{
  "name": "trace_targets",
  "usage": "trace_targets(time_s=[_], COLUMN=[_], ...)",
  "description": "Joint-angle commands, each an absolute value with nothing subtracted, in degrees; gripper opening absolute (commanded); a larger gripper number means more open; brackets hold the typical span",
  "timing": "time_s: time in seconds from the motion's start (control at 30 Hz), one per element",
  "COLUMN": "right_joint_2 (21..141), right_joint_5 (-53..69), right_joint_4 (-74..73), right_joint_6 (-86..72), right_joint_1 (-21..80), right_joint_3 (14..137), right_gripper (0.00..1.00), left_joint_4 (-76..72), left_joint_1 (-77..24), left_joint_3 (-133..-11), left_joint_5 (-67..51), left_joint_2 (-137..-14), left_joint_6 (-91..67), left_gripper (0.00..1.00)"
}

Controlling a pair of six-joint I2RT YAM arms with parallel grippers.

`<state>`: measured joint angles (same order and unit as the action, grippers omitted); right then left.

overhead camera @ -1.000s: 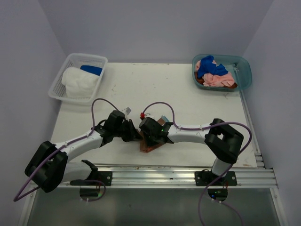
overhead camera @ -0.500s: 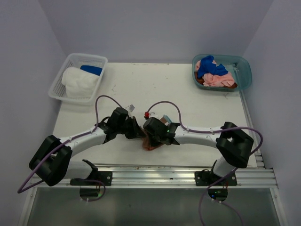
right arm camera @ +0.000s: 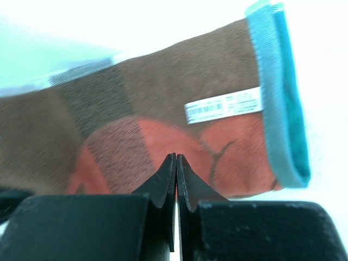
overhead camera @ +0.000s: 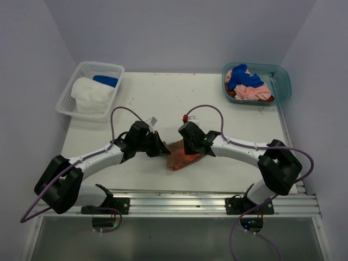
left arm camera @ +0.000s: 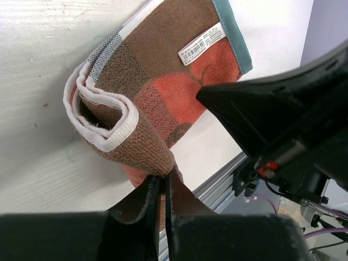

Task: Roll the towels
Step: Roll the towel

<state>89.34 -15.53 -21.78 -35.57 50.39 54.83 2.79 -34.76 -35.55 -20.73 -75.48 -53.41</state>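
I can see that only my left gripper holds the roll's fold and the roll's front end is loose, so next my right gripper moves off the flat cloth and grabs that end.
A brown and orange towel lies half rolled near the table's front edge, between the two arms. In the left wrist view this towel shows a curled, white-edged roll at its left end and a label near its teal hem. My left gripper is shut on a fold of the roll; from above the left gripper sits at the cloth's left end. My right gripper is shut with nothing between its jaws, tips just over the towel. From above, the right gripper is at the cloth's right side.
A white mesh basket at the back left holds a white towel and a blue one. A teal tub at the back right holds blue and pink towels. The table's metal rail runs just beyond the towel.
The right gripper has drawn back to the right and off the towel, so more of the cloth shows. The left gripper has shifted a little right, still holding the roll.
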Motion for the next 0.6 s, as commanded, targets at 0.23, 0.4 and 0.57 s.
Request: trace_targets(time_s=[0.23,0.4,0.57], right_joint_2=[97.64,99.23,99.14], right_joint_5=[-11.08,-9.49,-9.23], right_joint_4=[-15.74,-14.24,-14.15], right_joint_6=[-34.98,-35.68,-36.03], right_joint_1=[46.85,46.85,46.85], right_joint_3=[53.18,52.38,51.86], right_gripper=[0.0,0.0,0.0], left_joint_4=[3.51,3.69,3.95], left_joint_1=[-35.95,-36.39,-36.82], left_joint_3=[-42.53,-45.96,-48.78], left_joint_5=[-19.86,-19.69,-20.13], left_joint_2=[-81.91,-86.56,-92.53], left_joint_6=[-53.0,-52.65,-51.42], left_gripper=[0.0,0.0,0.0])
